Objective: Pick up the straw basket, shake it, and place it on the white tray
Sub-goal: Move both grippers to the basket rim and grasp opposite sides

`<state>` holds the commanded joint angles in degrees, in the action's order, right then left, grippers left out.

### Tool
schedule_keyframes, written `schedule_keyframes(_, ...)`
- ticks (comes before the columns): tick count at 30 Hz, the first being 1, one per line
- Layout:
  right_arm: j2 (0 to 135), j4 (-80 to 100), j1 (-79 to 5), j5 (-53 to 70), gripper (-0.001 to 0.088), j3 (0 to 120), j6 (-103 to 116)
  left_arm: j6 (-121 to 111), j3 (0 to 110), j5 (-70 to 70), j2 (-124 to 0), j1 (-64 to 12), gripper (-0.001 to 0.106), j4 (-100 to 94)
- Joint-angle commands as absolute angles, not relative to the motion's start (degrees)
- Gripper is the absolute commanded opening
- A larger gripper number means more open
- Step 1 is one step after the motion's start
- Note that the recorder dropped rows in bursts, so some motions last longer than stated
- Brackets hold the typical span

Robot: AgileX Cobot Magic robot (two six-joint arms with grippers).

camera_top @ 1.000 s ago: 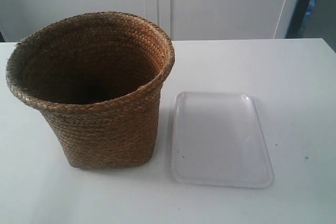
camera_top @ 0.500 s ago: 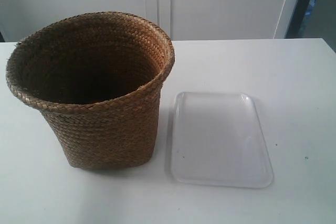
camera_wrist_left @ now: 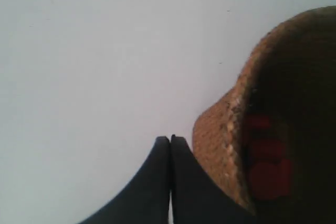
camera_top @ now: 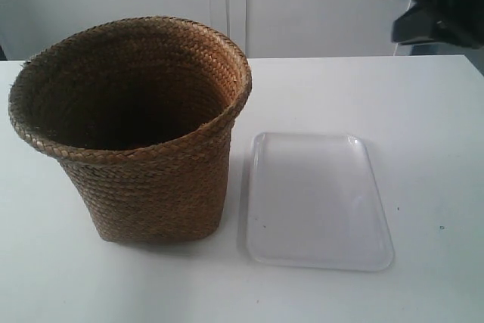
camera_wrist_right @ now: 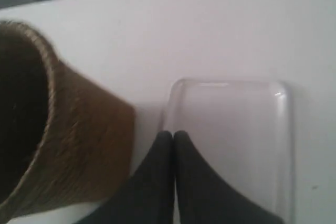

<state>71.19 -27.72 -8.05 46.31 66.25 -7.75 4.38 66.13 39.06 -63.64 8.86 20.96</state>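
Observation:
I should expect loose red pieces to tumble around when I shake the straw basket (camera_top: pixel 155 191), because a bit of red (camera_top: pixel 137 146) shows deep inside it.
The straw basket (camera_top: pixel 147 179) stands upright on the white table, its open mouth up. Just beside it lies the white tray (camera_top: pixel 318 202), bare. In the left wrist view my left gripper (camera_wrist_left: pixel 170 139) is shut and holds nothing, close to the outside of the straw basket (camera_wrist_left: pixel 220 140); red shapes (camera_wrist_left: pixel 268 166) show inside it. My right gripper (camera_wrist_right: pixel 173 135) is shut and holds nothing, hovering over the near end of the white tray (camera_wrist_right: pixel 241 124), with the straw basket (camera_wrist_right: pixel 79 145) to one side. A dark part of the arm at the exterior view's right (camera_top: pixel 439 1) shows high up.
The white table (camera_top: pixel 363 88) runs back to a pale wall with cabinet doors (camera_top: pixel 302 5). Small dark specks mark the tabletop near the tray.
A dark arm part has come into the exterior view at the top right, where nothing showed before. The basket and the tray have not moved.

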Motion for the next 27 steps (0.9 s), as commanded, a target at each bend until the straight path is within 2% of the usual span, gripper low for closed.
schedule_keyframes(2,73.41,-28.83,-9.33,45.40,0.0000,66.25,-7.75,9.65,66.13,39.06,-64.06,8.86,0.006,24.53)
schedule_keyframes(4,75.75,-29.67,-10.80,44.48,0.0013,66.59,-7.87,12.04,66.13,39.06,-65.08,8.86,0.019,27.07)
schedule_keyframes(6,78.07,-32.76,-12.03,44.76,0.0082,67.47,-9.55,12.29,66.13,39.28,-66.28,8.86,0.037,28.22)
schedule_keyframes(9,80.98,-41.67,-13.31,45.37,0.0289,68.65,-17.01,12.44,66.13,39.66,-67.86,8.86,0.063,28.68)
schedule_keyframes(12,83.80,-46.64,-14.27,44.82,0.0554,69.42,-22.77,12.44,66.13,39.66,-69.60,8.86,0.076,29.98)
schedule_keyframes(14,85.58,-46.86,-14.40,44.22,0.0693,69.74,-22.89,12.44,66.13,40.08,-70.68,8.86,0.077,30.76)
schedule_keyframes(16,87.39,-46.86,-14.40,44.09,0.0751,69.80,-22.89,12.44,66.13,40.61,-71.60,8.86,0.077,30.87)
schedule_keyframes(27,92.16,-55.51,-14.40,37.52,0.0749,70.12,-23.47,14.10,66.13,40.14,-76.05,8.86,0.077,32.71)
